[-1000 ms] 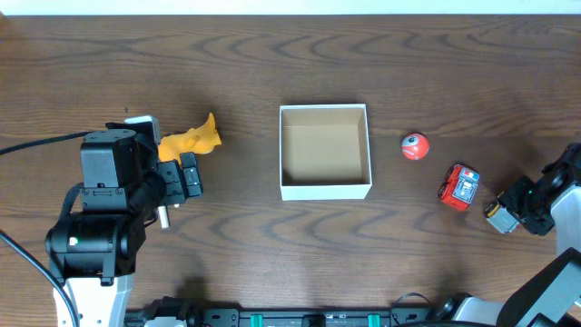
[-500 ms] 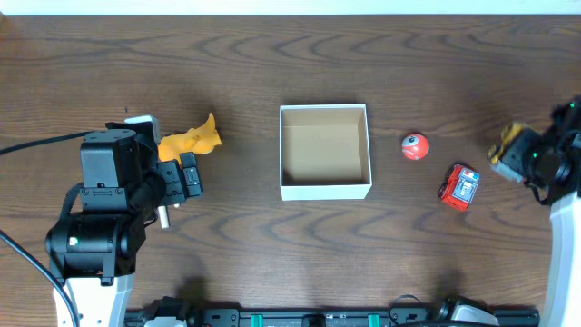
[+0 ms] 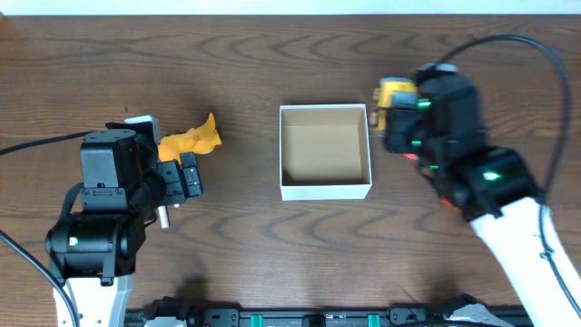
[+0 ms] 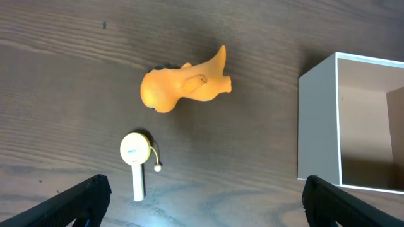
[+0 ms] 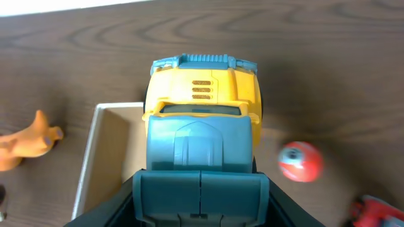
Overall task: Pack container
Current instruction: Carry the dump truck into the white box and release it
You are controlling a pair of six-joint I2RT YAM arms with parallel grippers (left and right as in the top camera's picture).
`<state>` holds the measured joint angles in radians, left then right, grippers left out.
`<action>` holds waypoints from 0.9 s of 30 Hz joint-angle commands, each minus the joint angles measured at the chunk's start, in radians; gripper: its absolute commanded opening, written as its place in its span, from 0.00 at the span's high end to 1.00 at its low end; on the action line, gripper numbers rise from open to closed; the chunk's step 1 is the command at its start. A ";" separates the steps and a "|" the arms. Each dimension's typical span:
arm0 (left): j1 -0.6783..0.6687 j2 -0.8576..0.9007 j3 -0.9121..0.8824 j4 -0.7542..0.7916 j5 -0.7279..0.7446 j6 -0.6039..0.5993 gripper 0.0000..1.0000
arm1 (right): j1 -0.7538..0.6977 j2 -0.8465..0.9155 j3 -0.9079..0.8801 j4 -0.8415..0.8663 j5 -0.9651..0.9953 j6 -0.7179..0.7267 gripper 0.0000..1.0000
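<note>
The toy truck [image 3: 397, 92] is hanging level next to the open, empty container. My right gripper should now move the truck over and down until it gets close to the brown inside [image 3: 338, 150].
The container [image 3: 325, 189], a square white box with a brown inside, sits mid-table and holds nothing; it shows in the left wrist view [image 4: 319, 120] and the right wrist view [image 5: 88, 161]. My right gripper [image 3: 392, 113] is shut on a yellow and teal toy truck [image 5: 202, 120], held in the air over the box's right wall. An orange toy [image 3: 191, 138] animal lies left of the box. My left gripper [image 4: 202, 202] is open and empty, just below the orange toy [image 4: 184, 87].
A red ball [image 5: 300, 161] and a red toy [image 5: 379, 211] lie right of the box, mostly hidden by my right arm in the overhead view. A small round toy rattle drum with a white handle [image 4: 136, 157] lies on the table below the orange toy.
My right arm has swung from the table's right edge leftward and up to the box's right wall, carrying the truck. The left arm has not moved.
</note>
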<state>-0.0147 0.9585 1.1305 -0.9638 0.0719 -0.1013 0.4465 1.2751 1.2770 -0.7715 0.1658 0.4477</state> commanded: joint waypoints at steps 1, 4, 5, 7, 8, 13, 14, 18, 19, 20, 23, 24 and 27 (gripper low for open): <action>0.004 0.002 0.019 -0.001 0.000 -0.002 0.02 | 0.072 0.061 0.010 0.022 0.120 0.107 0.99; 0.004 0.002 0.019 -0.001 0.000 -0.002 0.02 | 0.100 0.138 0.011 0.042 0.119 0.125 0.99; 0.004 0.002 0.019 -0.001 0.000 -0.002 0.02 | 0.105 0.161 0.011 0.047 0.119 0.125 0.98; 0.004 0.002 0.018 -0.001 0.000 -0.002 0.02 | 0.111 0.208 0.011 0.055 0.119 0.125 0.98; 0.004 0.002 0.017 -0.001 0.000 -0.002 0.02 | 0.111 0.230 0.011 0.058 0.118 0.125 0.98; 0.004 0.010 0.006 -0.001 0.000 -0.002 0.02 | 0.111 0.321 0.011 0.078 0.111 0.135 0.98; 0.004 0.013 0.003 -0.001 0.000 -0.002 0.02 | 0.111 0.333 0.011 0.083 0.106 0.135 0.98; 0.004 0.032 0.003 -0.005 0.000 -0.002 0.02 | 0.111 0.378 0.011 0.103 0.077 0.135 0.99; 0.004 0.036 0.003 -0.005 0.000 -0.002 0.02 | 0.111 0.385 0.011 0.105 0.067 0.135 0.98; 0.004 0.041 0.003 -0.005 0.000 -0.002 0.02 | 0.109 0.393 0.011 0.107 0.063 0.135 0.99; 0.004 0.053 0.003 -0.005 0.000 -0.002 0.02 | 0.109 0.409 0.011 0.112 0.062 0.135 0.98; 0.004 0.057 0.003 -0.005 0.000 -0.002 0.02 | 0.109 0.414 0.011 0.111 0.063 0.135 0.98; 0.004 0.067 0.003 -0.005 0.000 -0.002 0.02 | 0.108 0.434 0.011 0.111 0.064 0.136 0.98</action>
<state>-0.0147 1.0168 1.1305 -0.9653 0.0719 -0.1009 0.5476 1.6924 1.2770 -0.6643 0.2237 0.5674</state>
